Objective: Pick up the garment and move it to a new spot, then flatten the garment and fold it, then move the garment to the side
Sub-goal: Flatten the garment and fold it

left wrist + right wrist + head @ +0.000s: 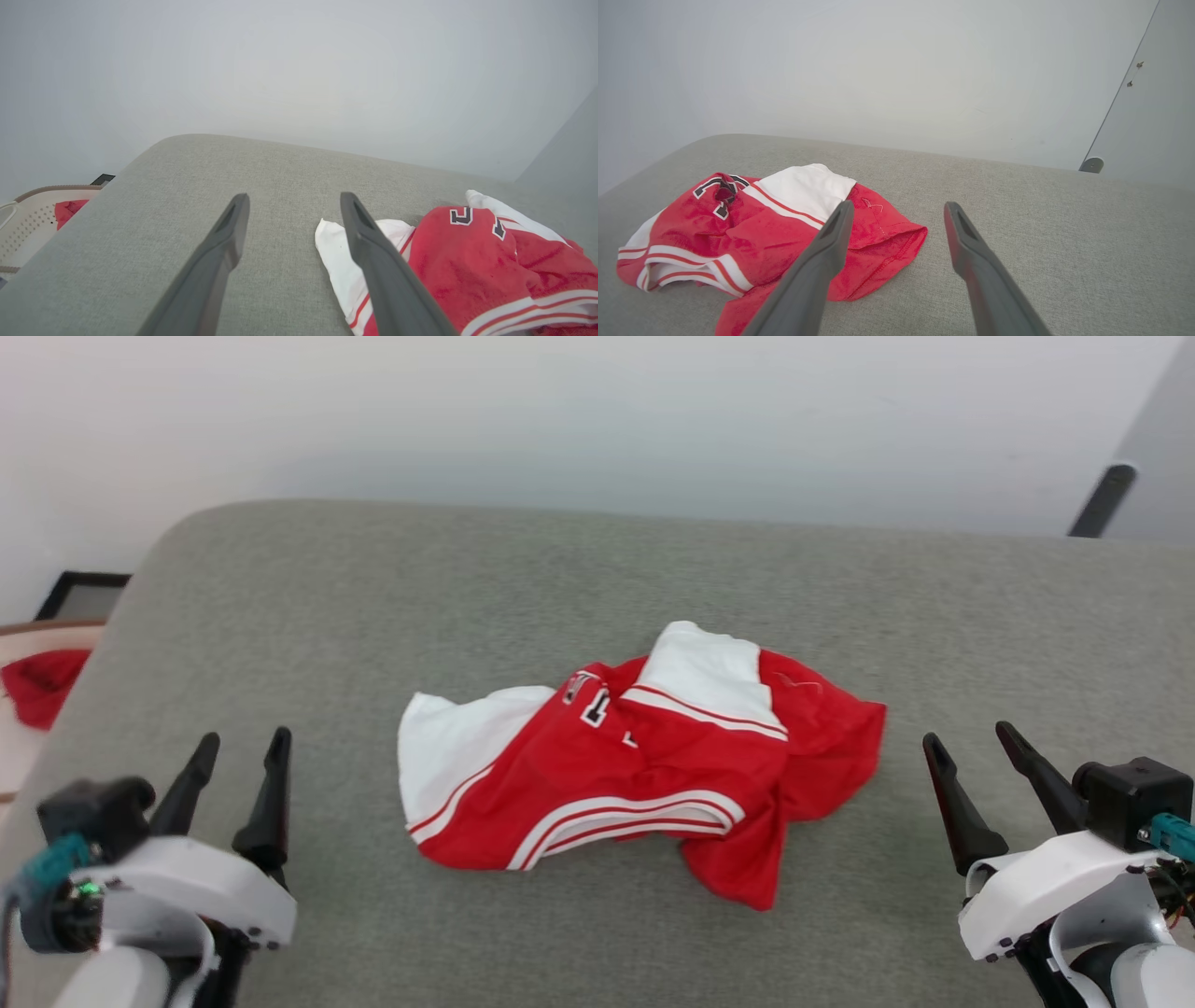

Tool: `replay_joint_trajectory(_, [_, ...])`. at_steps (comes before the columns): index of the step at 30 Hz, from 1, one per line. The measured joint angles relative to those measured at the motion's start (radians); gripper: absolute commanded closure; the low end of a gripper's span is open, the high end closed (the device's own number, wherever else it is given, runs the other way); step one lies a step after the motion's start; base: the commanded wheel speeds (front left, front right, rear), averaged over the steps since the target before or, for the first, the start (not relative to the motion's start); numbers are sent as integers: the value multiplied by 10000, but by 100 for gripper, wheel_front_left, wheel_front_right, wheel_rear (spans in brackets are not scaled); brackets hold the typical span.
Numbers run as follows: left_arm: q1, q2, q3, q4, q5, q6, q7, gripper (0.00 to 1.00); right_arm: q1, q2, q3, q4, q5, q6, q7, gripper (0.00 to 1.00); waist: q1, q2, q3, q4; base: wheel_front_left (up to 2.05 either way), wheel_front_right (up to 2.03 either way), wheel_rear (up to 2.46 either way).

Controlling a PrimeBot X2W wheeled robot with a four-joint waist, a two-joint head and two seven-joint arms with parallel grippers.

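Observation:
My grippers will lift both sleeves, and the garment's body [689,767] will fall open into a wide sheet, since the red hem [853,756] lies bunched under the white sleeve.
The garment [644,761], a red jersey with white sleeves, striped trim and black lettering, lies crumpled in the middle of the grey cushion [392,607]. It also lies at the lower right of the left wrist view as the garment [467,261] and at the lower left of the right wrist view as the garment [752,233]. My left gripper [241,742] rests open at the lower left, well clear of the cloth. My right gripper [969,735] rests open at the lower right, a short way from the jersey's red hem. Nothing is between either pair of fingers.
A pale perforated basket [28,224] stands off the cushion's left edge with a small red cloth scrap [42,681] in it. A white wall rises behind the cushion. A dark bar [1102,499] leans at the upper right.

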Motion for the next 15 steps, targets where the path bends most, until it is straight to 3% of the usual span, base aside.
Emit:
replay_joint_trajectory(6, [235,-652,140,374,222,-44,-1528,0,-139,-274,121,-4,399,0,692,0,0,0,2,535,0,0,0])
replay_joint_trajectory(15, [463,-1655,-48,959,366,-491,-1931,0,-1152,-863,123,142,1149,0,2951,0,0,0,248,1397,0,0,0])
